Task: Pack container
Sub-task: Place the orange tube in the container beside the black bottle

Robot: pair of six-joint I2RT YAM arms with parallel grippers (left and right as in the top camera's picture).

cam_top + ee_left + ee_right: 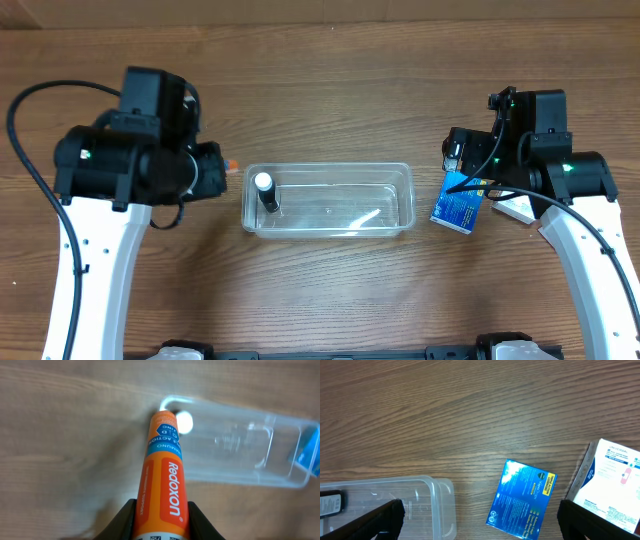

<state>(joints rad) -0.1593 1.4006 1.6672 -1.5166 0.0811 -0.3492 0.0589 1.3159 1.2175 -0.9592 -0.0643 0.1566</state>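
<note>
I should carry on into the container with my left gripper and let go of the tube there, as the orange tube's tip [232,165] is leading and space is open beside the dark bottle [262,221].
The clear plastic container [330,200] sits at the table's middle, with a small dark bottle with a white cap [266,190] standing in its left end. My left gripper [161,520] is shut on an orange Redoxon tube [164,467], just left of the container [240,445]; the tube's tip points at the container's near corner. My right gripper [480,520] is open wide above a blue box [522,499] lying on the table right of the container [415,505]. The blue box also shows in the overhead view [458,206].
A white box with blue print [610,480] lies right of the blue box, partly under my right finger. It shows in the overhead view [515,207] under the right arm. Bare wood table lies all around.
</note>
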